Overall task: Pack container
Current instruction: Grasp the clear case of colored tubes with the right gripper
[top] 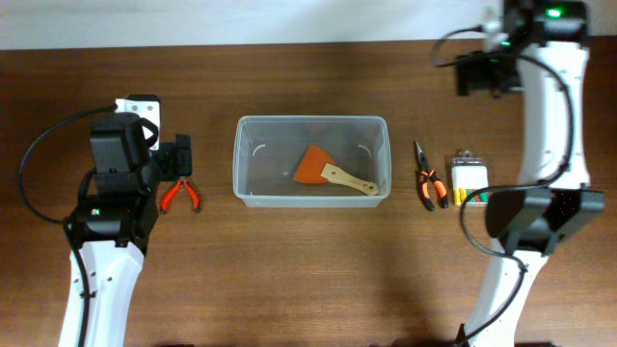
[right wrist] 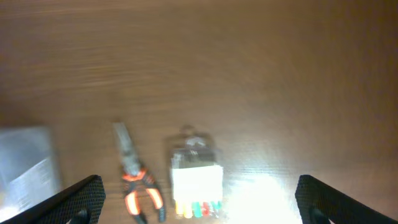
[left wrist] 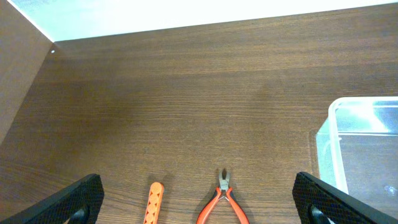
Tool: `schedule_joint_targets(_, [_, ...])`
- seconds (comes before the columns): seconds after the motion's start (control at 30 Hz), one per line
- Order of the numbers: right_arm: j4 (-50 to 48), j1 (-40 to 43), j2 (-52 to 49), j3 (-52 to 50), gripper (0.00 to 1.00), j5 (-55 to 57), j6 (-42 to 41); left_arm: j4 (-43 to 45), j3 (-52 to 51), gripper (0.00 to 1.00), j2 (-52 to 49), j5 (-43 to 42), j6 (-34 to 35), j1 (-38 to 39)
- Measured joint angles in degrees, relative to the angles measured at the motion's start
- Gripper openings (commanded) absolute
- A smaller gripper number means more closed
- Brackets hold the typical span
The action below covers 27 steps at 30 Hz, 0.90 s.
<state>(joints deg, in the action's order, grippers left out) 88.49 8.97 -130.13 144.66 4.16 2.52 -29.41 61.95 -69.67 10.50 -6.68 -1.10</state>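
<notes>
The robot's right gripper goes down next toward the small clear case (top: 469,172) until its fingers are on both sides of it, as the case lies square to them (top: 469,183), clear of the pliers.
The container (top: 310,191) is a large clear bin in the middle of the table; its corner shows in the left wrist view (left wrist: 360,143) and, blurred, in the right wrist view (right wrist: 25,168). An orange scraper with a wooden handle (top: 328,172) lies inside it. My left gripper (top: 179,159) (left wrist: 200,208) is open, left of the bin, over red-handled cutters (top: 180,196) (left wrist: 222,198). My right gripper (top: 485,75) (right wrist: 199,202) is open and raised at the far right, empty.
Orange-and-black pliers (top: 429,183) (right wrist: 134,180) and a small clear case with coloured pieces (top: 469,180) (right wrist: 196,177) lie right of the bin. An orange ridged bar (left wrist: 153,204) lies left of the cutters. The table's back edge meets a white wall (left wrist: 186,12).
</notes>
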Motion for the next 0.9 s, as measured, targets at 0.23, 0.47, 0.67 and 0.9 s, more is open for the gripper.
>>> schedule_joint_targets(0.23, [-5.95,7.02,0.02,-16.02,0.98,-5.4,-4.44,0.0,0.0,0.99,0.0,0.0,0.0,0.0])
schedule_joint_targets(0.47, [-10.6,6.1,0.0,-28.7,0.99,-6.88,-3.96,0.0,0.0,0.99,0.0,0.0,0.0,0.0])
schedule_joint_targets(0.67, [-10.99,4.59,0.0,-33.75,0.98,-5.49,-1.77,0.02,0.0,0.99,0.0,0.0,0.0,0.0])
schedule_joint_targets(0.9, [-11.8,3.65,0.0,-38.27,0.98,-0.5,-0.13,0.0,0.0,0.99,0.0,0.0,0.0,0.0])
